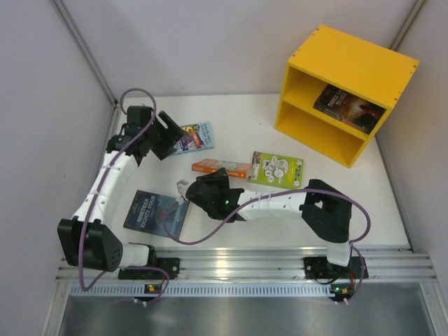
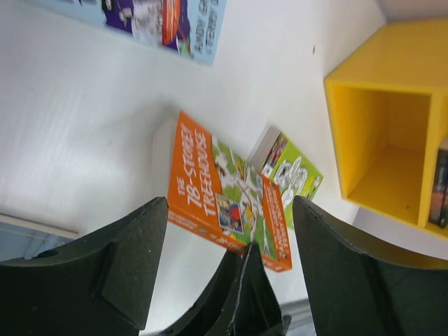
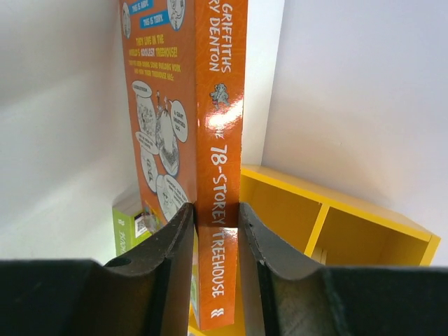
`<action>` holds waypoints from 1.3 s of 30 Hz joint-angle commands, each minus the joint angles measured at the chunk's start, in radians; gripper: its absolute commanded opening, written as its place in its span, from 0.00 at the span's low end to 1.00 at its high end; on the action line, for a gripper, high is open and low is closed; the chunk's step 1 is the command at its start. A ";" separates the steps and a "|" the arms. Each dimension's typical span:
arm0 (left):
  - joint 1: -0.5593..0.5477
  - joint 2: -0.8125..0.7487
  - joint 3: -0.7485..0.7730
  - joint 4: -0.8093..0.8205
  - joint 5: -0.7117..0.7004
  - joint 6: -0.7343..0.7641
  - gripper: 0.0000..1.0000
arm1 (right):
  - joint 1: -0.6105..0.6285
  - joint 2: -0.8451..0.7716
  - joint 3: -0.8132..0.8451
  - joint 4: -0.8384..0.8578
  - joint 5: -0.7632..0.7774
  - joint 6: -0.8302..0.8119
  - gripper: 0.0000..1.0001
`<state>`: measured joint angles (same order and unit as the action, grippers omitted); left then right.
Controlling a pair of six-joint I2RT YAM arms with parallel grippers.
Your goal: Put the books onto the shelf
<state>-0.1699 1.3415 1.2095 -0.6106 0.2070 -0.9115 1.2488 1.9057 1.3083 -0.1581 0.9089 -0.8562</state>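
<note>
Next, I steady the loose end of the book's spine [image 1: 200, 166] with my left gripper while my right gripper grips the book again, straighter, because the orange-red book [image 3: 162, 98] is slanted in my right gripper.
My right gripper [image 3: 215, 210] is shut on the spine of the orange-red book [image 3: 222, 140], which stands on its long edge mid-table [image 1: 221, 167]. The left gripper [image 2: 229, 210] is open and holds nothing. It hovers at the back left [image 1: 168, 133], just beside the light blue book [image 1: 196, 136] and looking toward the orange-red book [image 2: 224, 192]. A lime green book [image 1: 278, 169] lies flat right of the orange one. A blue-grey book [image 1: 155, 211] lies near the left arm. The yellow shelf [image 1: 350, 70] stands at the back right, with a dark book [image 1: 350, 107] lying flat in its upper compartment.
Grey walls close in the table on the left, back and right. An aluminium rail [image 1: 238, 262] runs along the near edge, where both arm bases sit. The right arm's forearm [image 1: 273, 203] stretches leftward across the front of the table.
</note>
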 commanded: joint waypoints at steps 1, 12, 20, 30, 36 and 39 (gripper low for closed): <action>0.059 -0.048 0.140 -0.063 -0.087 0.078 0.77 | -0.009 -0.114 0.025 -0.015 0.019 -0.015 0.00; 0.060 -0.137 -0.215 0.057 0.123 0.018 0.78 | 0.014 -0.119 0.023 -0.147 -0.062 0.186 0.00; -0.039 -0.101 -0.401 0.241 0.184 -0.173 0.83 | 0.024 -0.134 -0.006 -0.143 -0.096 0.272 0.00; -0.092 -0.062 -0.419 0.299 0.104 -0.227 0.81 | 0.035 -0.132 -0.006 -0.127 -0.094 0.298 0.00; -0.097 -0.024 -0.461 0.365 0.114 -0.242 0.61 | 0.040 -0.119 -0.001 -0.120 -0.090 0.304 0.00; -0.097 -0.025 -0.458 0.388 0.111 -0.244 0.31 | 0.040 -0.117 -0.010 -0.120 -0.093 0.307 0.00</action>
<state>-0.2626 1.3186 0.7582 -0.2798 0.3286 -1.1709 1.2751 1.8389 1.2823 -0.3248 0.7723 -0.5625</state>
